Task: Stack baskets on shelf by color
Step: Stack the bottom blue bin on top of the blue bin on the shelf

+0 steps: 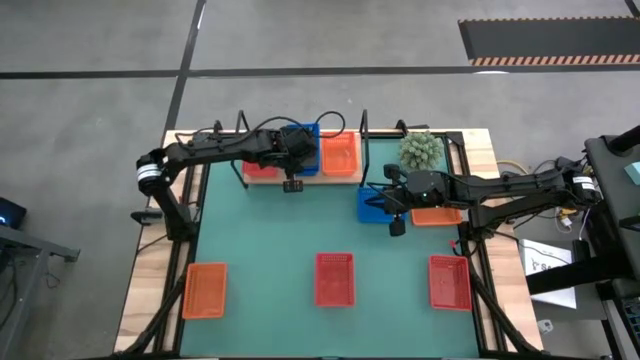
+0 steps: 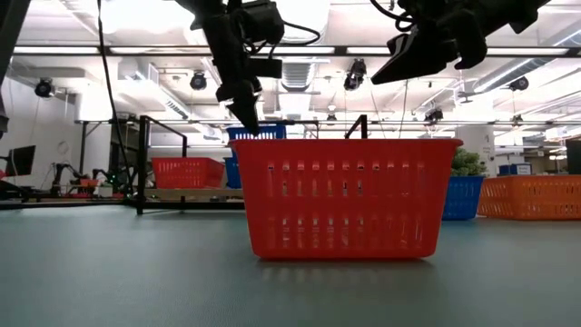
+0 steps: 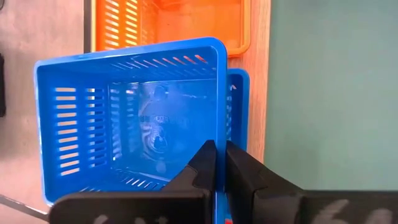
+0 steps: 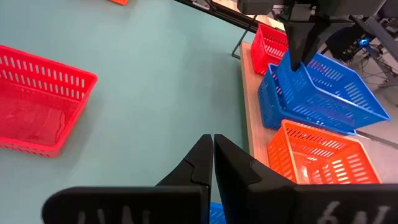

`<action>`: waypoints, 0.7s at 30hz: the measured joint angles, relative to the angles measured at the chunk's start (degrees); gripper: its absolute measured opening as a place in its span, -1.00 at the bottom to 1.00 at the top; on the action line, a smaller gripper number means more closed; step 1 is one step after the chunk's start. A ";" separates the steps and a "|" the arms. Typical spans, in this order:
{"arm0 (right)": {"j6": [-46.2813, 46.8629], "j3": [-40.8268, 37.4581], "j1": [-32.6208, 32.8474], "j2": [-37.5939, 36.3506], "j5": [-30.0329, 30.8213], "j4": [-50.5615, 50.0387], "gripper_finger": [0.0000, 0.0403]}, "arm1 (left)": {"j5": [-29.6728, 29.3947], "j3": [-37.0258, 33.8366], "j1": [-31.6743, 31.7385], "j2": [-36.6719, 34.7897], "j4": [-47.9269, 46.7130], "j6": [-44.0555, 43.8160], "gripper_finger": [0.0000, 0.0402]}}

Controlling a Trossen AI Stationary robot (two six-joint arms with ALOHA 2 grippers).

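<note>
The upper blue basket (image 3: 149,118) is tilted over the shelf's blue basket. So my left gripper should open, move back, and bring closed fingers to its near rim (image 3: 221,93) to settle the upper basket.
The light-wood shelf (image 1: 352,180) stands at the table's far edge with a red basket (image 1: 258,170), a blue basket (image 3: 239,93) and an orange basket (image 1: 338,155) on it. My left gripper (image 1: 292,185) is shut on a second blue basket (image 3: 124,124), which is tilted over the blue one on the shelf. My right gripper (image 1: 397,228) is shut and empty above the table, beside another blue basket (image 1: 372,205) and an orange basket (image 1: 437,215). An orange basket (image 1: 205,290) and two red baskets (image 1: 335,278) (image 1: 450,282) sit near the front edge. My left gripper holds the upper blue basket by the wall that faces the table's near edge (image 3: 219,124), one finger inside and one outside. The fingers (image 4: 303,46) come from above, pointing down. The basket is tilted, and its lower part rests on the blue basket beneath it.
A potted plant (image 1: 421,150) stands to the right of the shelf, at the table's far right. Thin black upright frames (image 1: 365,130) rise at the shelf's ends. Open green table top (image 1: 270,240) lies between the shelf and the front row of baskets.
</note>
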 joint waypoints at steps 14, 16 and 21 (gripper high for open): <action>0.22 0.00 0.00 0.00 0.00 -0.04 -0.96 | 0.13 -0.04 0.00 0.00 0.09 0.02 -0.88; 0.24 0.00 0.00 0.00 0.00 -0.04 -0.96 | 0.16 -0.04 0.00 0.00 0.18 0.04 -0.81; 0.39 0.00 0.00 0.00 0.00 -0.07 -0.96 | 0.18 -0.22 0.00 0.00 0.68 0.54 -0.66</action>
